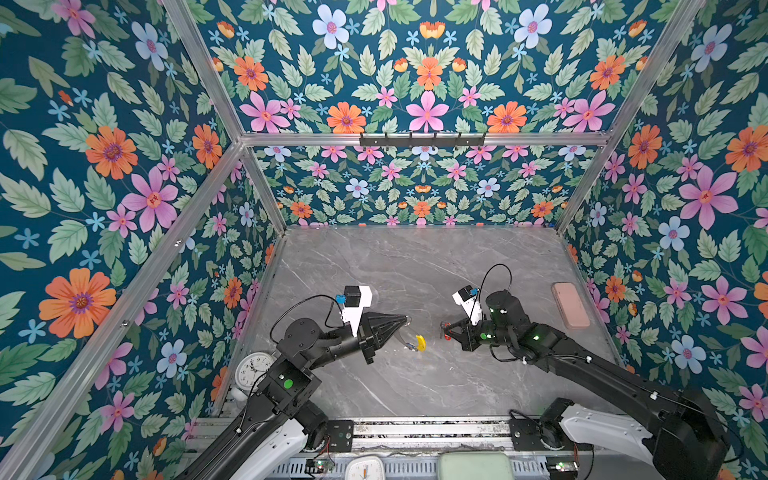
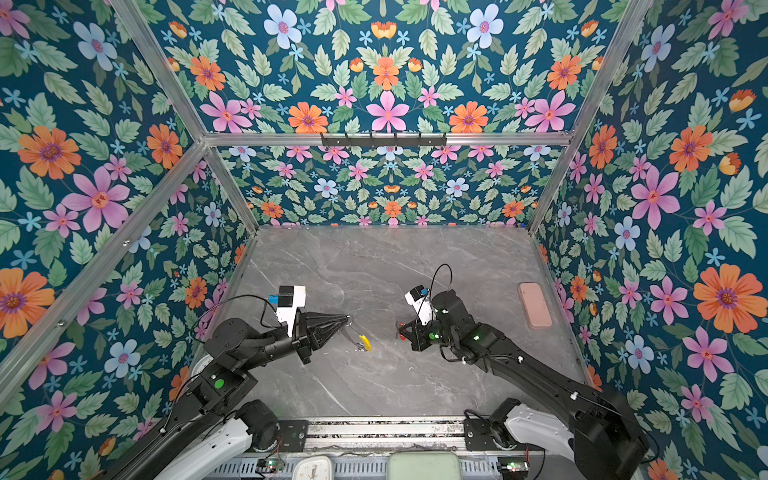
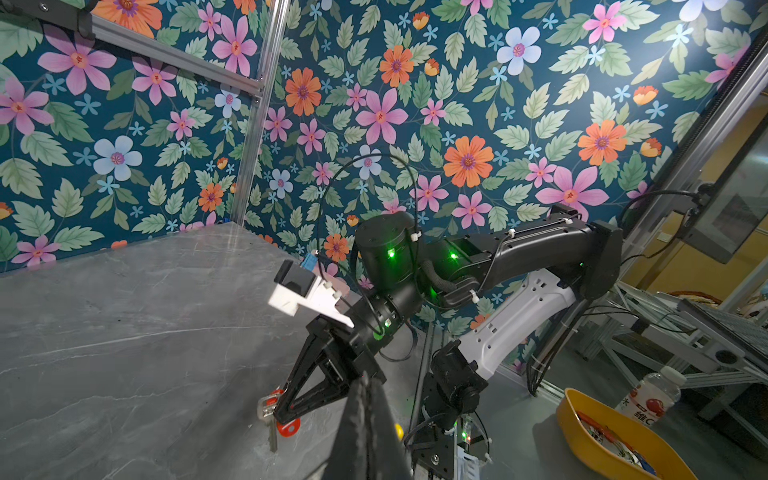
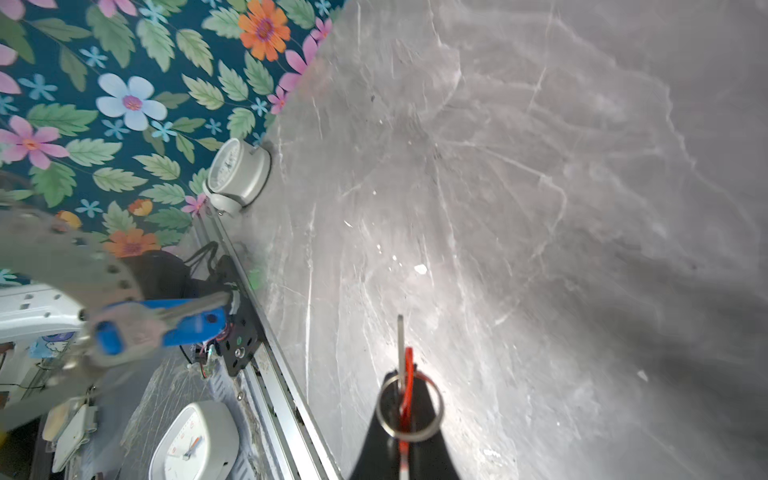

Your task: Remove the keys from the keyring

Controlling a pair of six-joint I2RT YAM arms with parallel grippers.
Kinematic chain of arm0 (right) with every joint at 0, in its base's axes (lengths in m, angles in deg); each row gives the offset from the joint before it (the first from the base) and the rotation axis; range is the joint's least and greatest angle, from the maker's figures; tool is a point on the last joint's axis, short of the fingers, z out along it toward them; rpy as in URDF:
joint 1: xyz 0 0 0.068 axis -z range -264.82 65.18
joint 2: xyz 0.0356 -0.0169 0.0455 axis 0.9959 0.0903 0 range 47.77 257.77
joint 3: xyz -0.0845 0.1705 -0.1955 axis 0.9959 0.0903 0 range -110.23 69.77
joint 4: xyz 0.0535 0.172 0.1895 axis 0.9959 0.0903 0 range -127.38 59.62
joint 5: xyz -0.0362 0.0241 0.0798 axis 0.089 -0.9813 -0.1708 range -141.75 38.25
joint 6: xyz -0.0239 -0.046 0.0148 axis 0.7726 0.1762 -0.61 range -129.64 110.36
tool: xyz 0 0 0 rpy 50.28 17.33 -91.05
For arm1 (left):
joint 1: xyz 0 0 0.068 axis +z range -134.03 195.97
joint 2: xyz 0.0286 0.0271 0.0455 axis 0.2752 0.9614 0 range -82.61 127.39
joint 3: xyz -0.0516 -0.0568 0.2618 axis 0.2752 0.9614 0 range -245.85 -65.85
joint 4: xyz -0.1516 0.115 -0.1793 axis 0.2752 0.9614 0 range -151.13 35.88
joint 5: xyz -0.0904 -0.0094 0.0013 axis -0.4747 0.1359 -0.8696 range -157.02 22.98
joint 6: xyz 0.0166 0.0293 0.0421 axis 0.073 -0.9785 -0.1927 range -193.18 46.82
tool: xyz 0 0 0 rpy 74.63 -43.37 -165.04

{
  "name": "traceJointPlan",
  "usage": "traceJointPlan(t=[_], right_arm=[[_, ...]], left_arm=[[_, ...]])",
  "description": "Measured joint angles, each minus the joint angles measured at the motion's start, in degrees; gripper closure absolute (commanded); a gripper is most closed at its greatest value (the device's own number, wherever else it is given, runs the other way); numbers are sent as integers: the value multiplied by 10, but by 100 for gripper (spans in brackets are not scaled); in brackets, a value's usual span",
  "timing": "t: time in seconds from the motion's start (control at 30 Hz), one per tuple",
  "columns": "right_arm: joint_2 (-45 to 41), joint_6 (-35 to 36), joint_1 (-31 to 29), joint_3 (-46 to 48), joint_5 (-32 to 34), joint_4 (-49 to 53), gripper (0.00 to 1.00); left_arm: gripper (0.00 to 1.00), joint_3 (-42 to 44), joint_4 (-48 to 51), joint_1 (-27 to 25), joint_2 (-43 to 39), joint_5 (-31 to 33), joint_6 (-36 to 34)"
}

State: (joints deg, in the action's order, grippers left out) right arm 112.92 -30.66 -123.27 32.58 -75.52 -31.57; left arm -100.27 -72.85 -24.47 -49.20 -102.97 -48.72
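The robot's right gripper should now lower the key with the red tag to the open table and let go of it there, because the key is clear of the keyring.
My left gripper is shut on the keyring, a thin grey hoop whose yellow tag hangs below the tips above the table. A key with a blue tag still hangs on the hoop, which is blurred and close in the right wrist view. My right gripper is shut on the key with the red tag, and its blade points away from the jaws. A small metal loop sits round this key. In both top views a gap separates this key from the hoop.
A round white clock stands at the table's left edge behind the left arm. A pink case lies at the right. A second white clock and a green box sit below the front rail. A yellow bowl is off the table.
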Motion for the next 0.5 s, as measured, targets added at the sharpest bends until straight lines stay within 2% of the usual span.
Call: traceJointPlan(t=[0.37, 0.5], right_arm=[[150, -43, 0, 42, -1, -63, 98], [187, -55, 0, 42, 0, -85, 92]], left_arm=[[100, 10, -3, 0, 1, 0, 0], [100, 12, -4, 0, 5, 0, 2]])
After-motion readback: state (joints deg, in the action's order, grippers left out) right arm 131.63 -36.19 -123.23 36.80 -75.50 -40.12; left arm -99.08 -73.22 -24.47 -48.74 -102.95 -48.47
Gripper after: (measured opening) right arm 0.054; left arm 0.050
